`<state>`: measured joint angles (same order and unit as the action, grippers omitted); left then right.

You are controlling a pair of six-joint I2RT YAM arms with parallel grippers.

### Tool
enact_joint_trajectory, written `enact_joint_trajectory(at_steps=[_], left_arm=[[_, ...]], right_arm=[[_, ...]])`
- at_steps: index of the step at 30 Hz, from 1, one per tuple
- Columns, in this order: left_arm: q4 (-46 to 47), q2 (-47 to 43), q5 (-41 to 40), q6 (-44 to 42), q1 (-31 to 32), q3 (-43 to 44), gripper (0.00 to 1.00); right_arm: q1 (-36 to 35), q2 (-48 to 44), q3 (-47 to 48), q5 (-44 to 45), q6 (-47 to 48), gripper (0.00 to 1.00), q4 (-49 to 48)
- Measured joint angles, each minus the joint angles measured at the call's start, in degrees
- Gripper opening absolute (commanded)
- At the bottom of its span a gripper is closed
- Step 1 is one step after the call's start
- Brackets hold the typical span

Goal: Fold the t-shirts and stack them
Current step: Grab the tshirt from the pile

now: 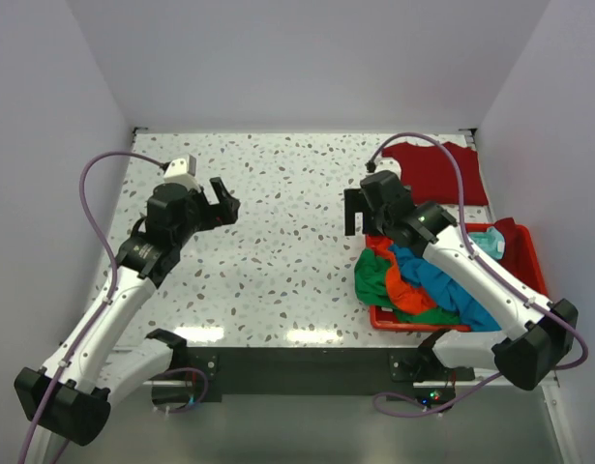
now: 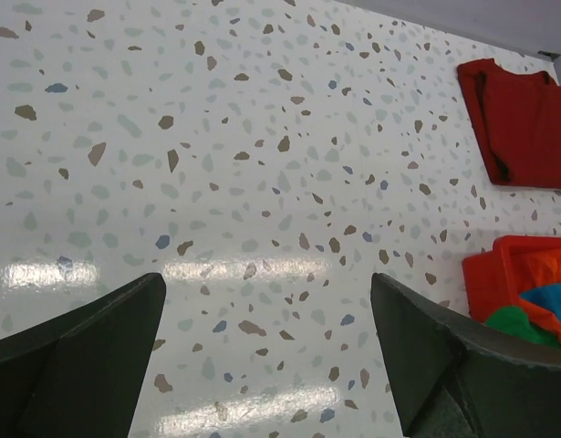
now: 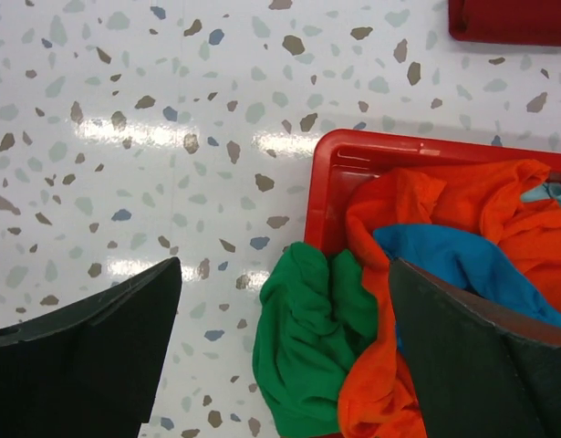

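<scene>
My right gripper is on its way down. The teal-blue t-shirt (image 1: pixel 449 289) lies uncovered on top of the orange one, so my right gripper keeps going down into the bin and closes on its teal-blue folds (image 1: pixel 419 271).
A dark red t-shirt (image 1: pixel 434 171) (image 2: pixel 522 123) (image 3: pixel 513 20) lies folded flat at the back right of the table. Crumpled t-shirts fill the red bin (image 1: pixel 531 253) (image 3: pixel 353 146) (image 2: pixel 485 274). A green one (image 1: pixel 372 280) (image 3: pixel 307 338) spills over its left rim. Orange (image 1: pixel 408 295) (image 3: pixel 444 201), teal-blue (image 1: pixel 447 280) (image 3: pixel 453 260) and pale aqua (image 1: pixel 488 242) shirts are piled beside it. My right gripper (image 1: pixel 357 211) (image 3: pixel 285 301) hangs open above the bin's back-left corner, over the green cloth, holding nothing. My left gripper (image 1: pixel 223 201) (image 2: pixel 266 301) is open over bare table at the left.
The speckled white tabletop (image 1: pixel 287 251) stretches between the two arms. White walls close in the back and both sides. The right arm's purple cable (image 1: pixel 452 164) loops over the dark red shirt.
</scene>
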<state>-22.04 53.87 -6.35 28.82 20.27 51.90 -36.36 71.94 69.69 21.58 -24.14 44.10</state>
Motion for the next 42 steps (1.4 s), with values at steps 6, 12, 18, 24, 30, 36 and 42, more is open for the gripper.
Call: enact_joint_trajectory(at_steps=[6, 12, 18, 24, 30, 36, 42], left_arm=[[-0.50, 0.13, -0.28, 0.07, 0.00, 0.00, 1.00], [-0.85, 0.28, -0.26, 0.13, 0.00, -0.02, 1.00], [-0.72, 0.90, 0.44, 0.46, 0.00, -0.17, 1.00], [0.09, 1.18, 2.03, 0.79, 0.00, -2.03, 1.00], [0.83, -1.09, 3.17, 1.62, 0.00, -4.79, 1.00], [0.96, -2.25, 3.15, 1.62, 0.00, -4.94, 1.00], [0.98, -2.19, 3.19, 1.62, 0.00, -4.94, 1.00]], right_arm=[[0.24, -0.09, -0.33, 4.44, -3.72, 0.99, 1.92], [4.98, -2.69, -2.43, 8.74, -10.93, 0.99, 8.76], [15.15, -4.63, -7.30, 9.40, -15.78, 0.99, 16.15], [17.03, -3.93, -11.28, 8.68, -18.36, 0.99, 19.28], [18.08, -2.10, -15.21, 7.26, -20.11, 0.83, 19.41], [18.16, -1.77, -16.41, 5.81, -20.39, 0.50, 18.99], [18.16, -1.88, -14.03, 6.12, -19.02, 0.20, 20.90]])
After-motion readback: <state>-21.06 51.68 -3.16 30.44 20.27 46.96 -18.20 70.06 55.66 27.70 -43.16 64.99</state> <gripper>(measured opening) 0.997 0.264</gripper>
